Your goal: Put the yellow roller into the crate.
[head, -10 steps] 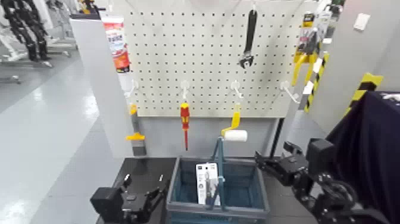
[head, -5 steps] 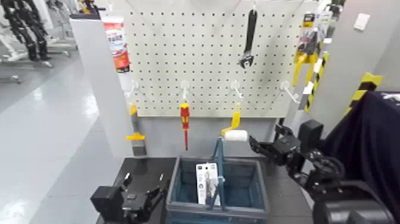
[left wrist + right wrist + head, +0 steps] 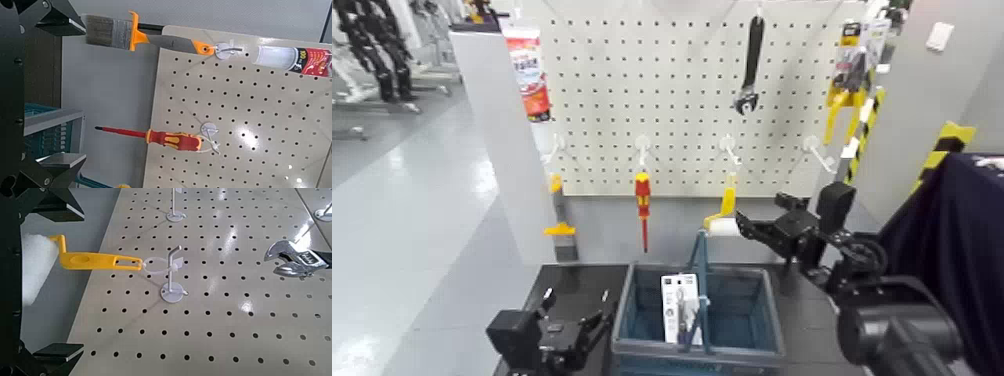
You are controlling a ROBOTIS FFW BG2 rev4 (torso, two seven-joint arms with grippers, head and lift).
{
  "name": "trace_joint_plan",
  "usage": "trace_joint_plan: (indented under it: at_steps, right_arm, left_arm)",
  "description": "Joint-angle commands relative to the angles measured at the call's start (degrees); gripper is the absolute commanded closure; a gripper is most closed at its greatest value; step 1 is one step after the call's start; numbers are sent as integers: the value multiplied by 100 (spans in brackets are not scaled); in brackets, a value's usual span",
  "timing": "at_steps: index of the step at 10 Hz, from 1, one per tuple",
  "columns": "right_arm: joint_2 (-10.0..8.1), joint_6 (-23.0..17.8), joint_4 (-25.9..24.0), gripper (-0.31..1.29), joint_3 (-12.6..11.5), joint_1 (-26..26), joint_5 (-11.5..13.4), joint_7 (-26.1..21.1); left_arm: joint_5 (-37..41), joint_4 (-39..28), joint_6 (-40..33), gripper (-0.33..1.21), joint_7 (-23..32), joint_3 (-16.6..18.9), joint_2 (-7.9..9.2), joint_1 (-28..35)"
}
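I expect the yellow roller (image 3: 725, 207) to slide off along with its loop when I lift it away, because a thin loop (image 3: 156, 265) hangs loosely around the open-ended hook.
The yellow roller (image 3: 728, 203) hangs from a pegboard hook by its yellow handle (image 3: 94, 262), with its white head (image 3: 724, 227) low, just above the crate. My right gripper (image 3: 744, 229) is open at the white head (image 3: 37, 274), which lies between its two dark fingers (image 3: 48, 205) without being squeezed. Directly below stands the dark blue-grey crate (image 3: 752, 343) with its tall blue hoop handle (image 3: 703, 270). My left gripper (image 3: 575, 308) rests open and empty on the dark table, left of the crate.
A white box (image 3: 679, 306) stands inside the crate. On the pegboard hang a red-and-yellow screwdriver (image 3: 643, 200), a black wrench (image 3: 751, 62) and a brush (image 3: 117, 32). A white panel (image 3: 497, 130) rises at the left, and dark cloth (image 3: 957, 250) fills the right.
My right arm has swung up and to the left, from beside the crate to the roller's white head, with its fingers still apart. The left arm has stayed put.
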Motion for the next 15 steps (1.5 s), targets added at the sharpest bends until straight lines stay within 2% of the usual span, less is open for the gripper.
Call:
trace_joint_plan:
  at_steps: [1,5,8,10,11,12,13,15]
  right_arm:
    - [119,-331,826,13,135,-494,-85,254]
    - [260,-647,1968,13,197,-1109,-147,702]
    - [383,-867,2583,15,162,-1478,-165,1107]
    - [435,-884,2759,20,153,-1583,-156,1177]
    - [444,-867,2777,44,153,-1592,-138,1177]
    - [444,-823,2768,84,153,-1583,-129,1151]
    - [444,-796,2750,104,153,-1583,-103,1124]
    - [453,-761,2698,115,144,-1566,-59,1107]
  left_arm:
    - [11,17,-18,17,2,-20,7,-21]
    - [11,61,-35,17,2,-64,-10,-65]
    - [11,61,-35,17,2,-82,-10,-83]
    - [11,61,-35,17,2,-99,-19,-92]
    - [11,61,-35,17,2,-90,-28,-92]
    - [11,61,-35,17,2,-73,-37,-83]
    - [11,61,-35,17,2,-55,-46,-65]
    - [11,61,-35,17,2,-46,-46,-57]
